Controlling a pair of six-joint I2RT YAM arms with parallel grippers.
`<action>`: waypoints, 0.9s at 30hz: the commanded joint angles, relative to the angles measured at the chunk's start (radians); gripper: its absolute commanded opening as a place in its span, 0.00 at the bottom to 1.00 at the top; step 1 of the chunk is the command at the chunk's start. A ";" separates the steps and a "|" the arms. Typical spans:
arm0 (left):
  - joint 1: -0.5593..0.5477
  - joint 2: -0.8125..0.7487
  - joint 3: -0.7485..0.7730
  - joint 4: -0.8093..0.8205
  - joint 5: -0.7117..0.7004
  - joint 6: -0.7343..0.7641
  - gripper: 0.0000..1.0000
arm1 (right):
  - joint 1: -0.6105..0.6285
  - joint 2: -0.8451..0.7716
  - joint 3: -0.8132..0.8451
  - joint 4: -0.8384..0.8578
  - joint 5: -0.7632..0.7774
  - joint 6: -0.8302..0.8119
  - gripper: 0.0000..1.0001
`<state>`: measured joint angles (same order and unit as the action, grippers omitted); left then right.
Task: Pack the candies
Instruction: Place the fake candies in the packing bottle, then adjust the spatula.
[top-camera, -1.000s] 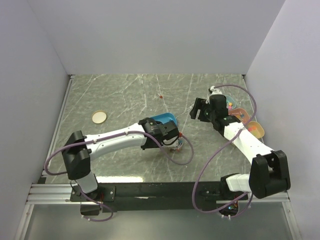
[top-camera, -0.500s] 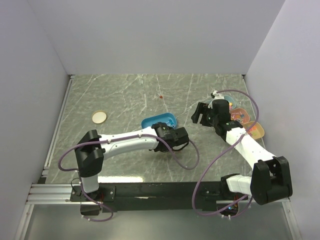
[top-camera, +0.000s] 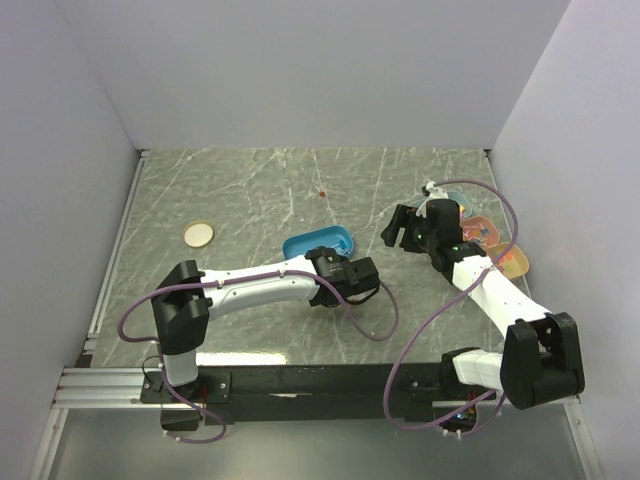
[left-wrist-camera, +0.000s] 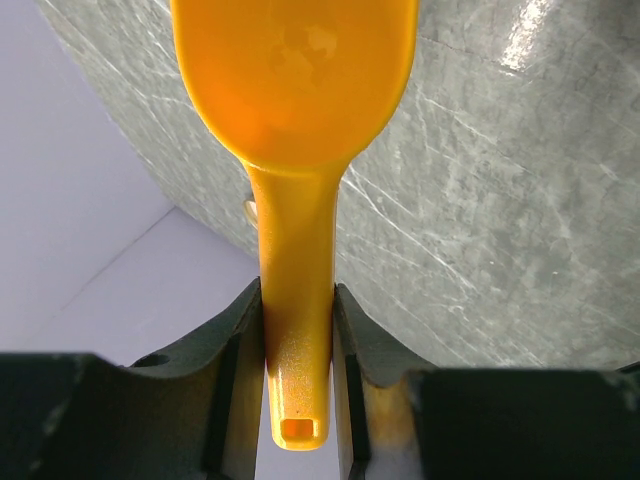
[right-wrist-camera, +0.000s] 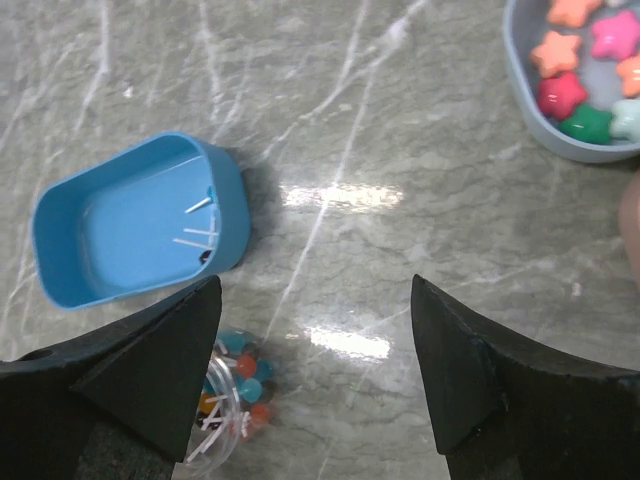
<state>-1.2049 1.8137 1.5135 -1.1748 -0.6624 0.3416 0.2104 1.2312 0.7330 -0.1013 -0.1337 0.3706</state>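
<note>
My scoop is empty while a few candies (top-camera: 343, 246) still lie in the blue box's end, so my left gripper should bring the scoop back into the box (top-camera: 312, 242).
The candies (right-wrist-camera: 238, 385) are tiny blue, red and dark sweets on white sticks, lying in a clear round tub standing upright near the lower left of the right wrist view. A blue box (right-wrist-camera: 140, 222) beside them holds a few white sticks; it also shows in the top view (top-camera: 318, 243). My left gripper (left-wrist-camera: 297, 296) is shut on the handle of an orange scoop (left-wrist-camera: 295, 80), whose bowl looks empty. In the top view it (top-camera: 355, 273) hangs just near-right of the box and hides the candies. My right gripper (right-wrist-camera: 315, 345) is open and empty above the table.
A grey bowl (right-wrist-camera: 530, 95) of star-shaped sweets sits at the far right, with orange (top-camera: 482, 230) and yellow (top-camera: 511, 261) bowls beside it. A round tan lid (top-camera: 198, 234) lies at the left. A tiny red bit (top-camera: 322, 194) lies farther back.
My left gripper has moved right and nearer with the scoop, uncovering the blue box. My right gripper has shifted slightly right.
</note>
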 joint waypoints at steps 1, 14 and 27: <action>-0.004 -0.048 0.020 -0.013 0.004 -0.032 0.01 | -0.008 -0.009 0.002 0.067 -0.082 0.002 0.82; 0.269 -0.234 -0.047 0.184 0.434 -0.035 0.01 | -0.008 0.028 0.020 0.146 -0.559 0.013 0.75; 0.340 -0.281 -0.107 0.313 0.558 -0.023 0.01 | 0.006 0.126 0.077 0.238 -0.630 0.146 0.71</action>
<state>-0.8753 1.5753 1.4090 -0.9413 -0.1577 0.3172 0.2104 1.3350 0.7532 0.0883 -0.7528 0.4843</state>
